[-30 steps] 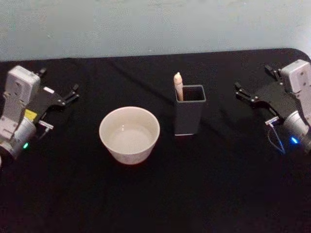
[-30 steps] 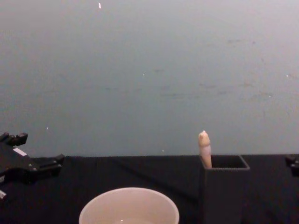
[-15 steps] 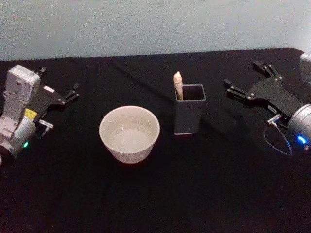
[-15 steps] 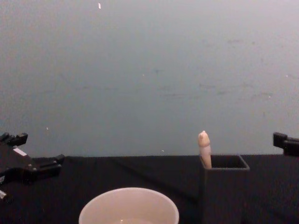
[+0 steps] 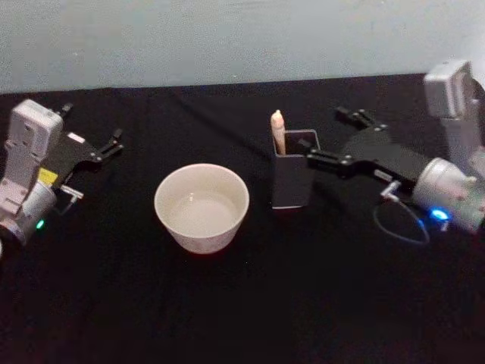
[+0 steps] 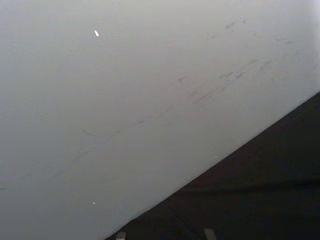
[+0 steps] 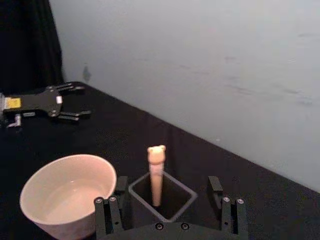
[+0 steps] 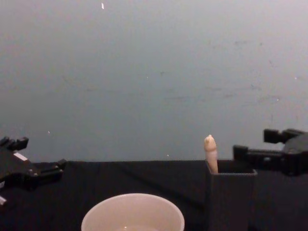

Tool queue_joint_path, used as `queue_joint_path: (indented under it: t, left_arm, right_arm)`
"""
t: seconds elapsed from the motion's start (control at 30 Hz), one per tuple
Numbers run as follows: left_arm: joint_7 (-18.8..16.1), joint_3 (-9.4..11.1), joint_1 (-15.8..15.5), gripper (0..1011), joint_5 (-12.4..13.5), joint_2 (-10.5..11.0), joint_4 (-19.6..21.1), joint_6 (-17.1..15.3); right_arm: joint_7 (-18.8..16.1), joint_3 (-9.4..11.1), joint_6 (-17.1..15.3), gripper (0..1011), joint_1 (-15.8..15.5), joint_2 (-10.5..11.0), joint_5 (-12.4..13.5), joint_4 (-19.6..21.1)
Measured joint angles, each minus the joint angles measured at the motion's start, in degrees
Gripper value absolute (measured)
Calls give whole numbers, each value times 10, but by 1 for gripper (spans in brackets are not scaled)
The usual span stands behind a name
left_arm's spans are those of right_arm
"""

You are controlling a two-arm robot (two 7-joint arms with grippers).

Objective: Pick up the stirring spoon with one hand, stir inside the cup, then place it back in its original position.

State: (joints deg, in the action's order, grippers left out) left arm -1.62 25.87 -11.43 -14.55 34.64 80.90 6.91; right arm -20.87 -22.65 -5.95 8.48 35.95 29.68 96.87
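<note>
The stirring spoon [image 8: 211,154] will slide out and leave the holder standing when I lift the spoon, because the holder's opening [image 8: 235,167] is wide open beside the cream handle.
The stirring spoon [image 5: 277,130] stands in the dark square holder [image 5: 292,182], with only its cream handle [image 7: 156,170] showing above the rim. The off-white bowl [image 5: 201,208] sits to the holder's left on the black table. My right gripper [image 5: 322,136] is open, level with the holder's top and just to its right; its fingers [image 7: 107,210] straddle the holder's near corner without touching the spoon. In the chest view the right gripper [image 8: 250,143] hovers beside the handle [image 8: 210,151]. My left gripper [image 5: 91,127] rests open at the far left.
A black cloth covers the table [image 5: 250,303], with a pale wall [image 8: 154,72] behind it. A thin cable [image 5: 398,227] loops under the right wrist. Open table lies in front of the bowl and holder.
My right gripper has swung left from the table's right side up to the holder, staying open. The left arm, bowl, holder and spoon have not moved.
</note>
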Motion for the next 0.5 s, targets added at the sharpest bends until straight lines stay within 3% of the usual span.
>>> queue_joint_path:
  t: [0.27,0.5]
  left_arm:
    - [0,0,0,1001,0,0,0,0]
    - [0,0,0,1001,0,0,0,0]
  right_arm:
    - [-9,-28,-22,1002,44,-42,-32,-43]
    - [-3,-37,-25,1002,72,-77,-58,-82]
